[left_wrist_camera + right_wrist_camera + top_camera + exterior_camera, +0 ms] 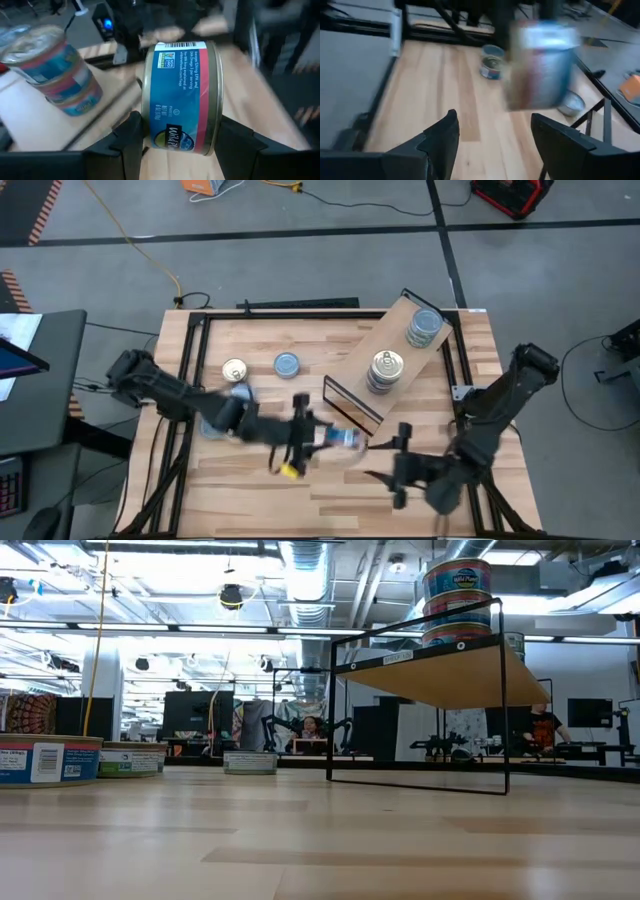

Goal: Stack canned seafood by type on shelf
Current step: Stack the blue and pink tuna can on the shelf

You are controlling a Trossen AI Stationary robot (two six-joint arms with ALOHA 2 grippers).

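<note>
My left gripper should keep carrying the tin to the gold-lidded stack [386, 366] until the tin sits level there, because the tin's blue and pink label [181, 97] matches that stack and the top of the stack is clear.
My left gripper [338, 438] reaches in from the left and is shut on a blue-labelled tin [180, 95], held in the air just in front of the shelf's near end. The shelf [400, 315] is a light wood board lying at a slant at the far right. It carries a stack of gold-lidded tins [386, 368] and a stack of blue-lidded tins [425, 327]. A gold-lidded tin [234, 370] and a blue-lidded tin [287, 364] rest flat on the table at the far left. My right gripper [375, 460] hovers open near the front right, holding nothing. My left gripper pinches the tin by its two flat ends [146, 115], one finger on each, with the labelled side wall turned toward the wrist camera. The fingers come from the table's left, slanting a little downward. The tin is turned on edge and lifted clear of the table.
The shelf's thin black frame [415, 715] stands on the table and leaves a gap beneath the board. Three tins [130, 760] line the far left in the low view. Black rails [190, 350] border the tabletop. Bare wood lies along the near edge [250, 500].
</note>
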